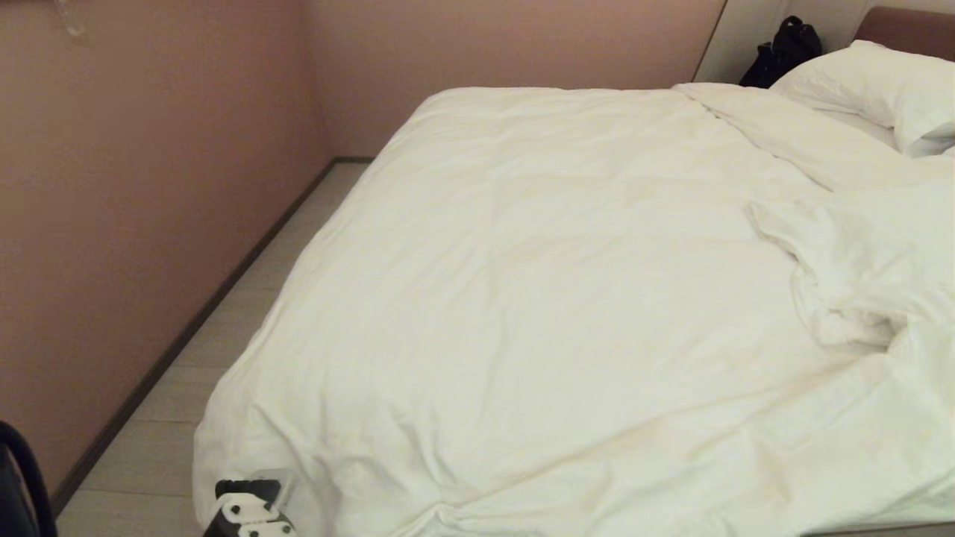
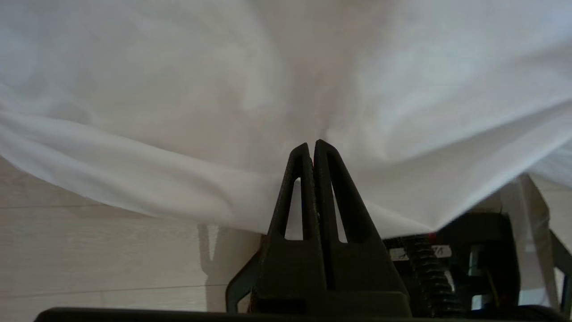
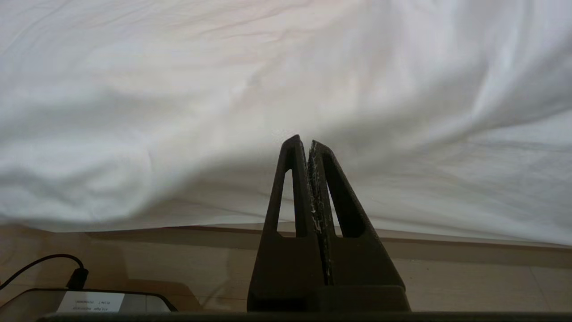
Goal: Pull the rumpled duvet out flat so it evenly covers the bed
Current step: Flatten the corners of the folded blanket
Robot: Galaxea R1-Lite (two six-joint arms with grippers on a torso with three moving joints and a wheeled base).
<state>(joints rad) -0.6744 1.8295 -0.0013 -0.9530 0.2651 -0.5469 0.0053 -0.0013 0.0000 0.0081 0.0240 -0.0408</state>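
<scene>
I should lift my left gripper, swing it toward the bed's wall side [image 1: 215, 412] and lower it against the duvet's corner there, because creases spread across the duvet's near corner [image 1: 309, 452] above my left gripper's closed, empty fingers.
The white duvet [image 1: 567, 283] lies over most of the bed [image 1: 906, 30]. It is smooth across the middle and bunched into a rumpled heap at the right [image 1: 843, 291]. My left gripper [image 2: 313, 144] is low at the duvet's near left corner, shut on nothing, with creases in the duvet [image 2: 366, 89] above its tips. In the head view only the left wrist [image 1: 250, 514] shows, at the bottom edge. My right gripper [image 3: 307, 142] is shut on nothing and faces the duvet's hanging side [image 3: 223, 112] above the bed base [image 3: 447, 239].
A pillow [image 1: 880, 89] lies by the headboard, with a black bag [image 1: 783, 48] behind it. A pinkish wall [image 1: 134, 186] runs close along the left, leaving a narrow strip of pale floor [image 1: 246, 298]. A grey device with a cable [image 3: 89, 300] sits on the floor.
</scene>
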